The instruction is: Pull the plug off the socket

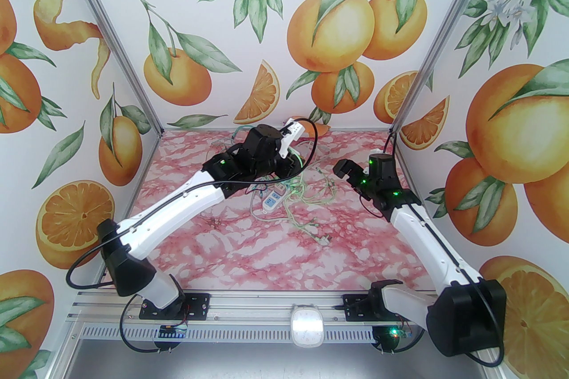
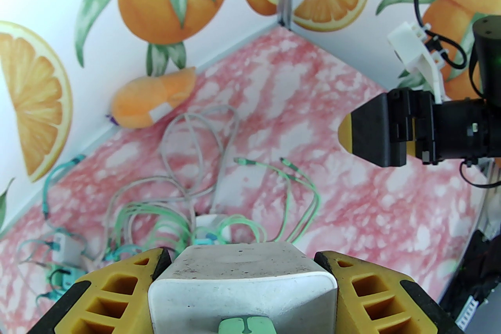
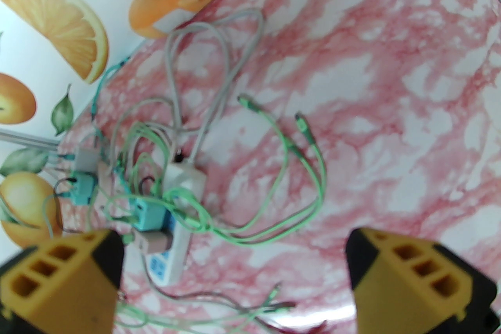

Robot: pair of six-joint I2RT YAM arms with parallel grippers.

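The white plug hangs free above the socket strip, so I should keep carrying it with my left gripper until it is low over the table's empty side.
My left gripper (image 2: 242, 258) is shut on a white plug (image 2: 242, 277), a blocky adapter with a green connector on its near face, held up above the table. The white socket strip (image 3: 178, 207) lies flat below among the cables, with a teal plug (image 3: 146, 213) and a beige plug (image 3: 153, 241) still sitting in it. From above, the strip (image 1: 273, 197) lies just in front of the left gripper (image 1: 289, 164). My right gripper (image 3: 235, 281) is open with nothing between its fingers, hovering to the right of the strip (image 1: 346, 170).
Green cables (image 3: 305, 168) and a grey cord (image 2: 203, 136) sprawl in loops around the strip. More small adapters (image 3: 84, 176) lie near the back wall. An orange plush toy (image 2: 152, 101) rests against the back wall. Patterned walls close in three sides.
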